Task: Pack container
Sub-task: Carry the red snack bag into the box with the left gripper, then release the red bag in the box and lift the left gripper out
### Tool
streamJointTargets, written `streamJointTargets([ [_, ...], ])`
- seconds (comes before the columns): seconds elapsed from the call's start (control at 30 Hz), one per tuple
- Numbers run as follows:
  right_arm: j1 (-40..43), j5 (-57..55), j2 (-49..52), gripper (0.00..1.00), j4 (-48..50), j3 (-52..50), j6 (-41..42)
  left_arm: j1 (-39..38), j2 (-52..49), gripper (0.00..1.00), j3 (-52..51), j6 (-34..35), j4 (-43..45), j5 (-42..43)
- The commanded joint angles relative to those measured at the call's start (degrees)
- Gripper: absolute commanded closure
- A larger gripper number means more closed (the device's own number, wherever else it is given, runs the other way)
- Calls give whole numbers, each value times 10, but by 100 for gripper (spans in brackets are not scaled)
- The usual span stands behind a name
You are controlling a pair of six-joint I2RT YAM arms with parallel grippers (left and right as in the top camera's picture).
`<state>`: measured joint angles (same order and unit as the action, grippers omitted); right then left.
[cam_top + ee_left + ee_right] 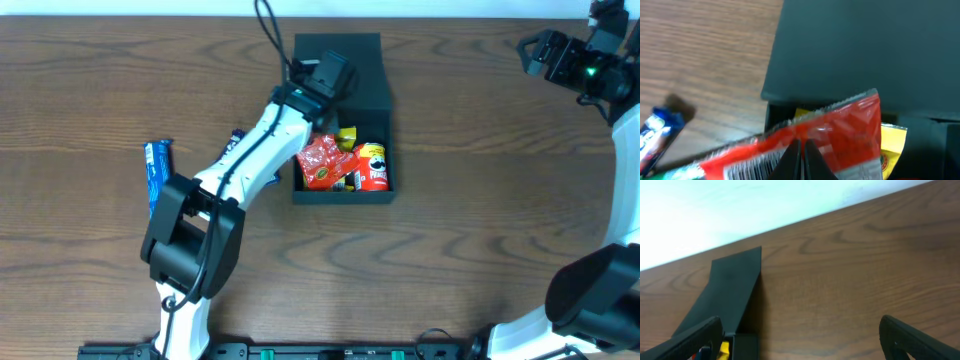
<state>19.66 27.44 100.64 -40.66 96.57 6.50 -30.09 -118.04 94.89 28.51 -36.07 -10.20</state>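
Note:
The red snack pack's edge (760,141) juts over the box's rim, so next my left gripper rises and presses the pack (321,163) down into the box with shut fingers.
The container (340,197) is a black square box with its flap lid (350,60) open toward the back. Inside lie a red snack pack (322,160), a yellow pack (347,137) and a red chip can (372,165). My left gripper (318,128) is over the box's back left part, shut and empty, pressing on the red snack pack (840,137). In the left wrist view the shut fingers (801,145) push on its top, with the lid (865,55) beyond and the yellow pack (892,145) to the right. My right gripper (535,55) is open and empty at the far right; its fingers (800,342) are spread over bare table, with the lid (732,287) to the left.
A blue snack bar (157,172) lies on the table left of the box. Another blue pack (237,137) lies partly under my left arm and shows in the left wrist view (657,135). The table's back edge runs behind the lid.

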Motion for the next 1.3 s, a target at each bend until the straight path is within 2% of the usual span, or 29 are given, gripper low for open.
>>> streamJointTargets([
  [0.0,4,7,-10,1,-4,1,-10,9,-37,94,-14,-43,2,68],
  [0.3,4,7,-10,1,-7,1,-10,-2,-49,94,-14,-153,23,72],
  [0.6,4,16,-10,1,-7,1,-8,-2,-48,94,-9,-168,35,71],
  [0.8,4,15,-10,1,-7,1,-8,-4,-6,94,77,-176,1,69],
  [0.87,4,15,-10,1,-7,1,-8,-4,9,94,98,-154,-17,59],
  [1.0,4,15,-10,1,-7,1,-8,-9,29,94,103,-41,-87,6],
  [1.1,4,15,-10,1,-7,1,-8,-19,26,94,103,30,-155,5],
  [1.27,4,15,-10,1,-5,1,-8,-40,13,94,96,26,-177,9],
])
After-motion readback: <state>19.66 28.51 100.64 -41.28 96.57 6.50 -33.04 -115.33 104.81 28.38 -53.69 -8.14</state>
